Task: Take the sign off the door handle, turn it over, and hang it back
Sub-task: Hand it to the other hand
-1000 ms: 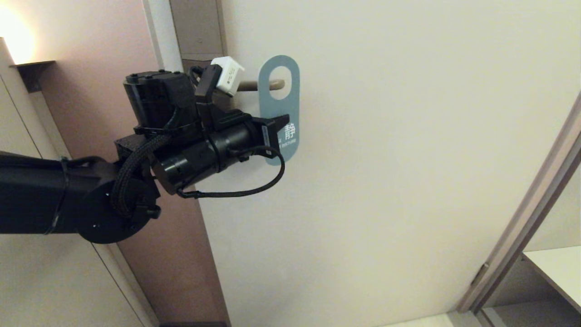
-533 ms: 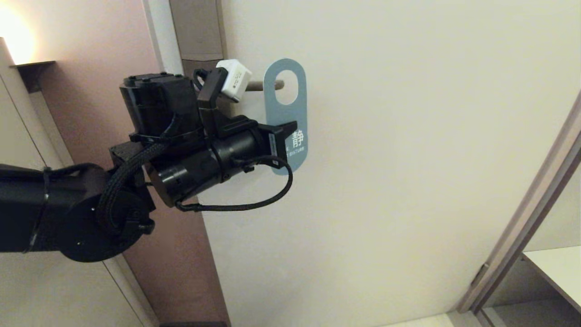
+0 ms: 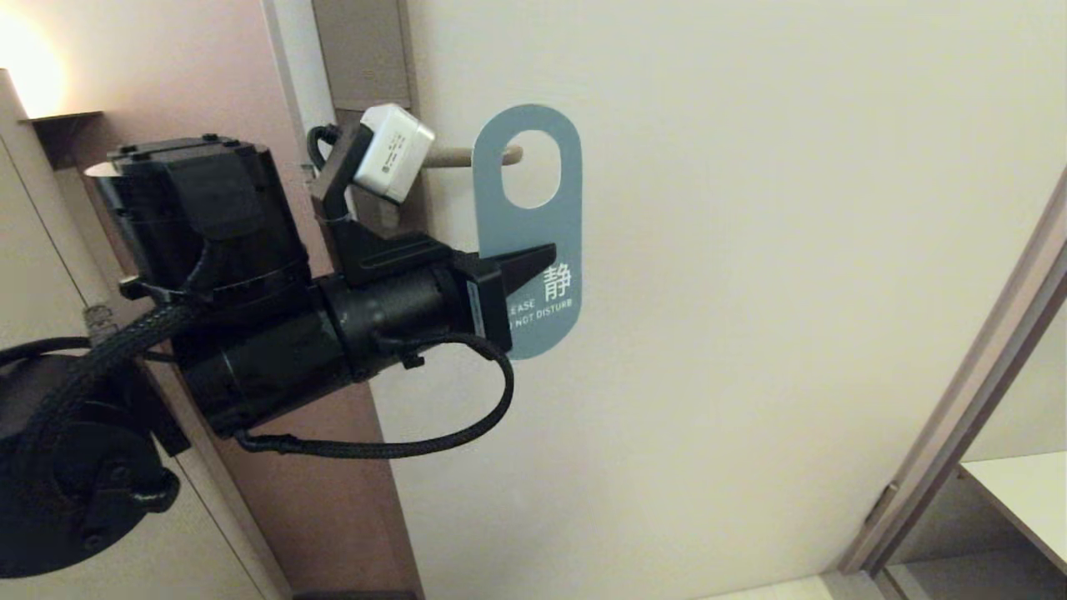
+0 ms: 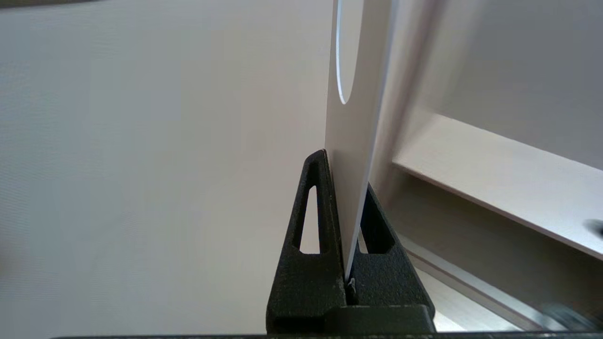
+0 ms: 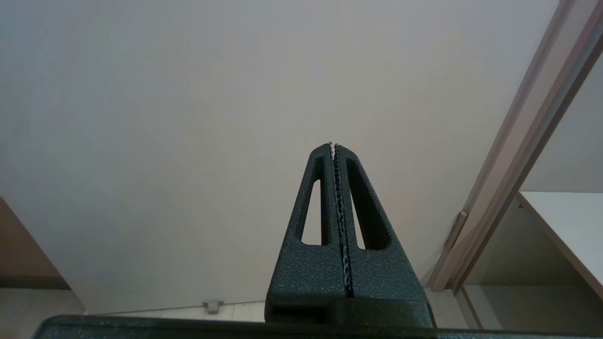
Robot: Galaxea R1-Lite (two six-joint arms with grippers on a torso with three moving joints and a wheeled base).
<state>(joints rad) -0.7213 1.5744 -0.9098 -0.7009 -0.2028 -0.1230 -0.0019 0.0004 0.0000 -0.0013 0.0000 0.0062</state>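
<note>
The sign's hole surrounds the door handle's tip (image 3: 513, 155), so next my left gripper pulls the sign clear past the handle's tip toward my right gripper before flipping it.
The sign (image 3: 533, 221) shows its blue face with white "DO NOT DISTURB" and hangs upright in front of the door. The beige door handle (image 3: 467, 155) ends inside the left part of the sign's oval hole; I cannot tell whether it still passes through. My left gripper (image 3: 533, 257) is shut on the sign's lower left edge. In the left wrist view the sign (image 4: 358, 117) is edge-on between the fingers of the left gripper (image 4: 346, 172), pale face visible. My right gripper (image 5: 333, 145) is shut and empty, pointing at the door, out of the head view.
The pale door (image 3: 750, 292) fills the view behind the sign. The brown-grey backplate (image 3: 367, 50) and a brown wall panel (image 3: 333, 500) lie to the left. A door frame (image 3: 959, 417) and a white shelf (image 3: 1025, 492) stand at the right.
My left arm has drawn back toward the camera, carrying the sign. The sign has shifted right along the lever and looks larger; only the lever's tip now shows in its hole.
</note>
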